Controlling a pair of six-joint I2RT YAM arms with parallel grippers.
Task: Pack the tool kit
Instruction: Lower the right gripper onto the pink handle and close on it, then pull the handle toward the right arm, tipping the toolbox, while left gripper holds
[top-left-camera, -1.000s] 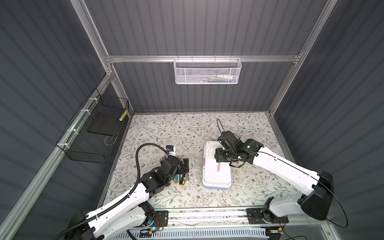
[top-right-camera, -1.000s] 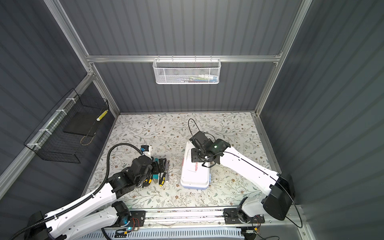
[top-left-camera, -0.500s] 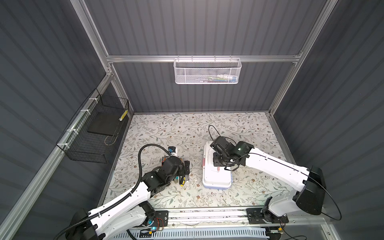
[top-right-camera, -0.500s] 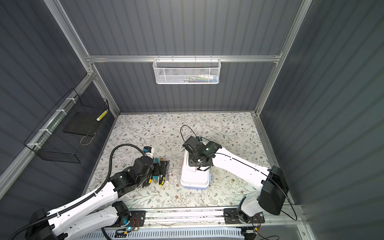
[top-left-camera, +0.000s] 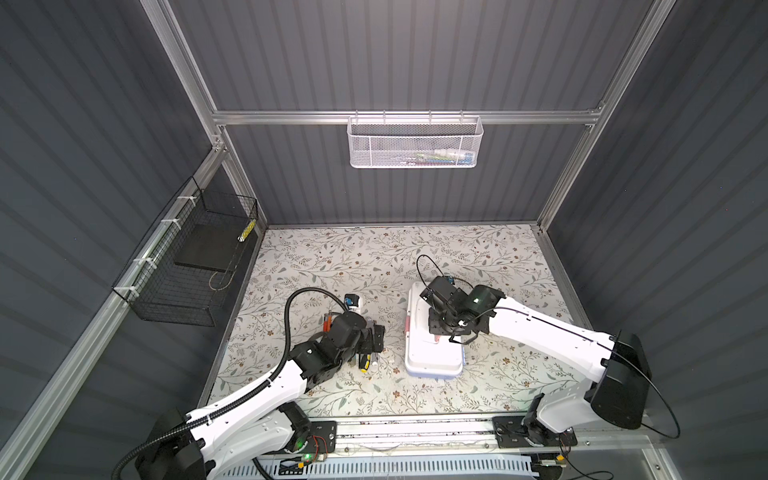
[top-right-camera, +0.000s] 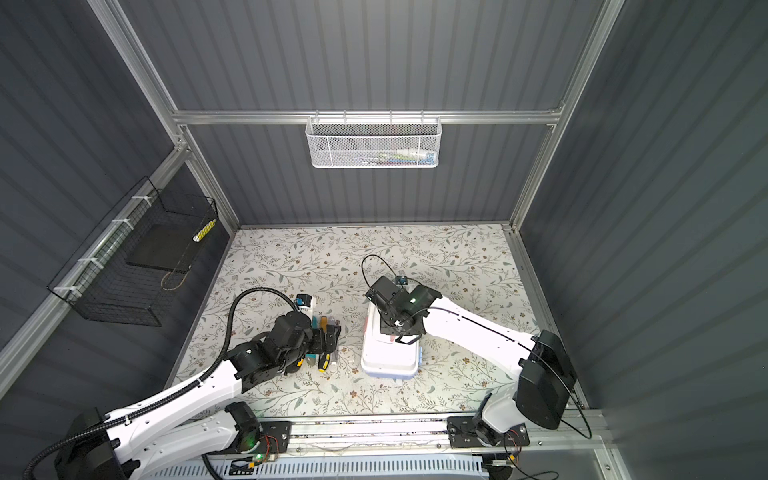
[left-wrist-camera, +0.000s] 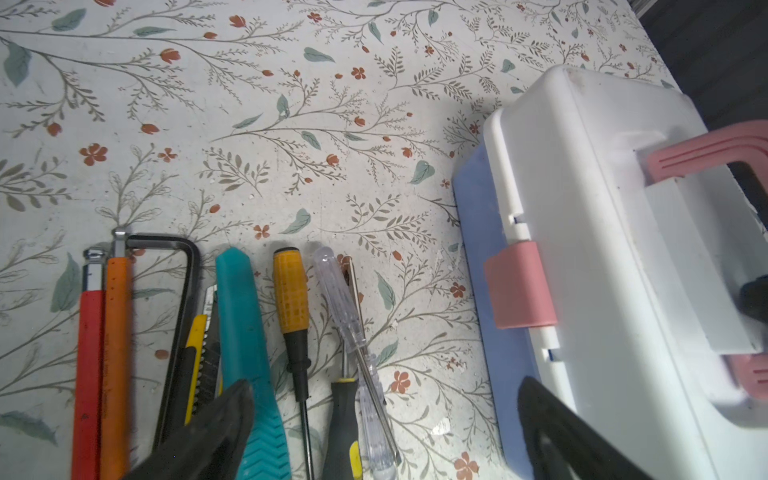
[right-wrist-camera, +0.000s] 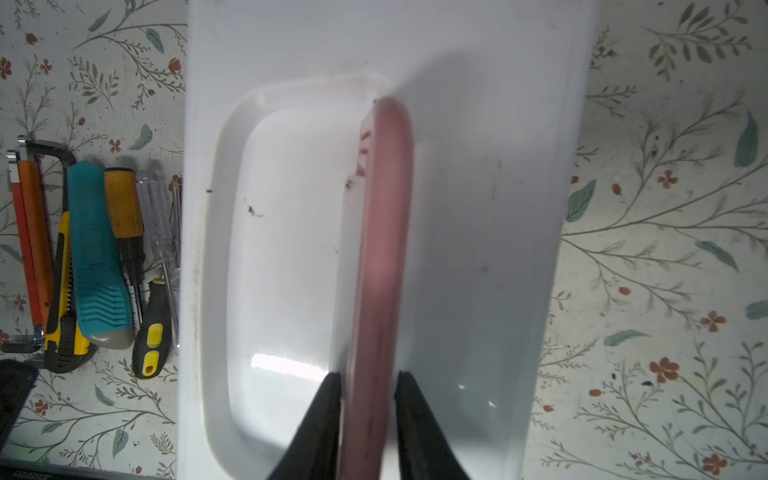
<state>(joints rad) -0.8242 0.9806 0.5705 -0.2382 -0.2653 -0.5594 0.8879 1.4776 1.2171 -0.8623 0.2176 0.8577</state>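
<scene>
The pink latch (left-wrist-camera: 520, 285) holds the tool kit's lid closed, so the robot's right gripper should tip the tool kit by its handle (right-wrist-camera: 387, 204) while the left gripper opens the latch.
The tool kit (top-left-camera: 432, 357) (top-right-camera: 388, 359) lies closed on the floral table, white lid (right-wrist-camera: 478, 208) over a light blue body (left-wrist-camera: 473, 232). Its pink handle (right-wrist-camera: 388, 208) (left-wrist-camera: 706, 153) stands up from the lid. My right gripper (right-wrist-camera: 365, 376) (top-left-camera: 438, 332) is shut on that handle, one finger against each side. A row of hand tools (left-wrist-camera: 249, 332) (top-left-camera: 365, 361) lies left of the box: a hacksaw (left-wrist-camera: 112, 332), a teal handle (left-wrist-camera: 245, 324) and screwdrivers (left-wrist-camera: 291, 291). Just above them my left gripper (left-wrist-camera: 384, 386) (top-left-camera: 374, 336) hangs open, wide, holding nothing.
A pink latch (left-wrist-camera: 519, 286) sits on the box side facing the tools. The table behind the tools is bare. A white mesh basket (top-left-camera: 415, 143) hangs on the back wall, a black wire basket (top-left-camera: 191, 262) on the left wall.
My right gripper has swung left over the lid and narrowed its jaws onto the pink handle. The left arm has shifted slightly right and down over the tools, jaws still wide.
</scene>
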